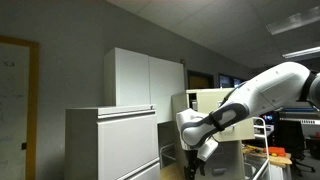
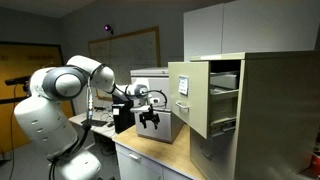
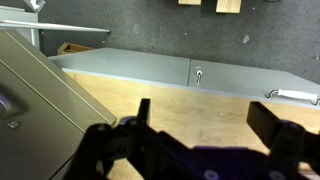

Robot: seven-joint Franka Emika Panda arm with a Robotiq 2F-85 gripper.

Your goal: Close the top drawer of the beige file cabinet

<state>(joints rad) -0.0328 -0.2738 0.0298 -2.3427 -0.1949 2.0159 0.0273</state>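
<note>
The top drawer (image 1: 238,131) sticks out level over the shaded lower drawers (image 1: 218,164). It will slide straight back when I push its front.
The beige file cabinet (image 2: 270,110) stands at the right in an exterior view. Its top drawer (image 2: 188,95) is pulled far out, and the lower drawers are shut. My gripper (image 2: 150,118) hangs open and empty above a wooden tabletop, to the left of the drawer front and apart from it. It also shows below the arm's wrist in an exterior view (image 1: 196,160), with a beige drawer front (image 1: 200,100) behind the arm. In the wrist view both fingers (image 3: 205,125) are spread with nothing between them, and a slanted beige panel (image 3: 35,95) is at the left.
A wide pale grey cabinet (image 1: 110,145) and a tall white cupboard (image 1: 145,80) stand nearby. A wooden tabletop (image 3: 170,105) lies under the gripper. A grey low cabinet with a lock (image 3: 197,72) is behind it. A small box-like unit (image 2: 152,78) sits behind the gripper.
</note>
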